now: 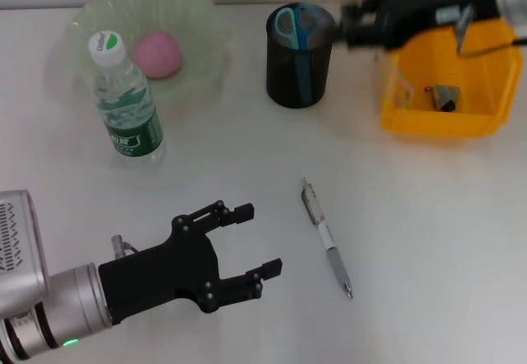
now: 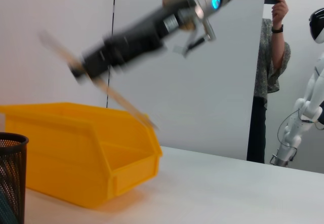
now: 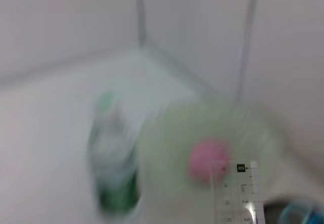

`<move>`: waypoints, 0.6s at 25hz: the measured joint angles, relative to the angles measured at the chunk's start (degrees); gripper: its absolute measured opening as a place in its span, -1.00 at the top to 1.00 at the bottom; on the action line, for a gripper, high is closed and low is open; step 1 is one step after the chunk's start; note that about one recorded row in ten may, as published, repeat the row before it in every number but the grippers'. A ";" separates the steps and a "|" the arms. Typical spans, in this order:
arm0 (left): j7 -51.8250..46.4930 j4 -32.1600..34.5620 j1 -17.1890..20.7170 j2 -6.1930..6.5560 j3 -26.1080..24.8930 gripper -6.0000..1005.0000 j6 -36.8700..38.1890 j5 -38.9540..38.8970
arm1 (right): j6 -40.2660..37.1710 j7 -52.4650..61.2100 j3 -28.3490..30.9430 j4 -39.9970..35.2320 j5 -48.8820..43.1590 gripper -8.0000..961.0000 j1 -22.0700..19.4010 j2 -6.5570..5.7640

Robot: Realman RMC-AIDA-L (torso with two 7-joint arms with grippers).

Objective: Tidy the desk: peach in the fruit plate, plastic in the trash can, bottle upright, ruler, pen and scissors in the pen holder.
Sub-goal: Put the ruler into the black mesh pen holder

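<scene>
The ruler slants [image 2: 124, 102] from my right gripper next to the pen holder's rim, so next I tip it upright over the holder's opening [image 1: 298, 26] before I lower it in.
My right gripper [image 1: 347, 20] hovers beside the rim of the black mesh pen holder [image 1: 298, 80] and is shut on the ruler [image 2: 116, 98], which slants down from it. Blue-handled scissors [image 1: 295, 25] stand in the holder. The pen [image 1: 327, 236] lies on the table, right of my open left gripper [image 1: 262, 239]. A pink peach [image 1: 156, 53] rests in the green fruit plate [image 1: 202, 18], with the bottle [image 1: 125, 100] upright in front of it. The yellow trash can [image 1: 436, 121] holds a small dark item.
In the left wrist view a person [image 2: 273, 77] with a phone and a white robot [image 2: 309, 107] stand beyond the table's far edge. The right arm reaches over the trash can.
</scene>
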 joint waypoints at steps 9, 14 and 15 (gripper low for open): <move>-0.04 0.45 -0.07 -0.02 0.26 -0.60 0.17 0.00 | 11.54 -22.58 1.75 11.69 30.63 0.20 -3.91 0.15; -0.05 0.39 -0.09 -0.01 0.39 -0.60 0.19 0.01 | 11.99 -43.48 1.79 27.94 49.30 0.19 -1.70 0.09; -0.05 0.39 -0.09 -0.01 0.39 -0.60 0.19 0.01 | 11.96 -46.15 1.79 30.48 51.42 0.19 -1.00 0.07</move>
